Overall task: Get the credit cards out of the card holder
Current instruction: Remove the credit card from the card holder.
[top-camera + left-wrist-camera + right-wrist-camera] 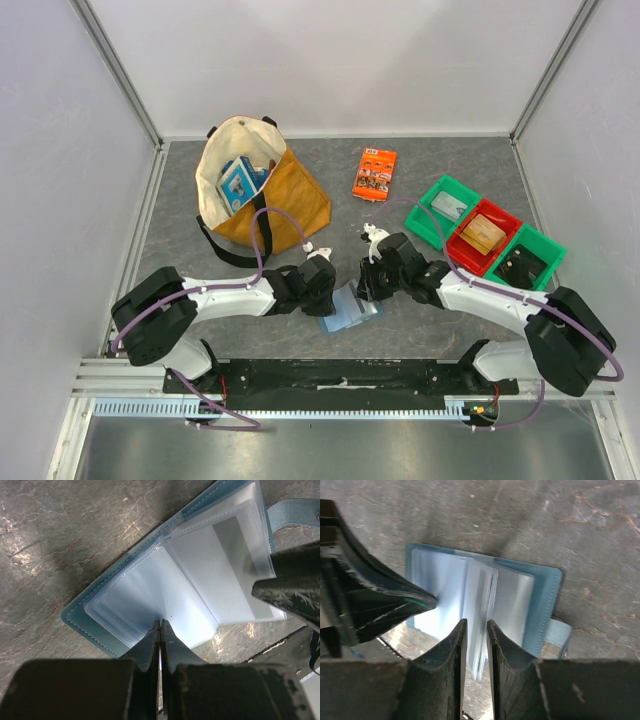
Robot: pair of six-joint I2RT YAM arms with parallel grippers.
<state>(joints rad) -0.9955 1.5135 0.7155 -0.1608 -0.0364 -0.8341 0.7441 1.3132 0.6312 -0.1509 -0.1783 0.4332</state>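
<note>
My left gripper should lift clear of the flat pocket pages (150,597) it rests on, where the standing page (227,562) must fold over, then press down on that page.
The light-blue card holder (350,308) lies open on the grey table between my two grippers, its closing tab (559,634) to one side. My left gripper (161,622) is shut, and its tips rest on the clear pocket pages (150,590) of one half. My right gripper (476,622) is open only a narrow gap. A few clear pages (482,605) stand on edge between its jaws, not pinched. A white card with a dark stripe shows in one of the clear pockets.
A tan tote bag (290,200) with a blue-and-white box (238,180) stands at the back left. An orange printed packet (375,172) lies behind the grippers. Right of them sit a green bin (432,195), a red bin (465,255) with a flat tan thing, and a second green bin (545,245).
</note>
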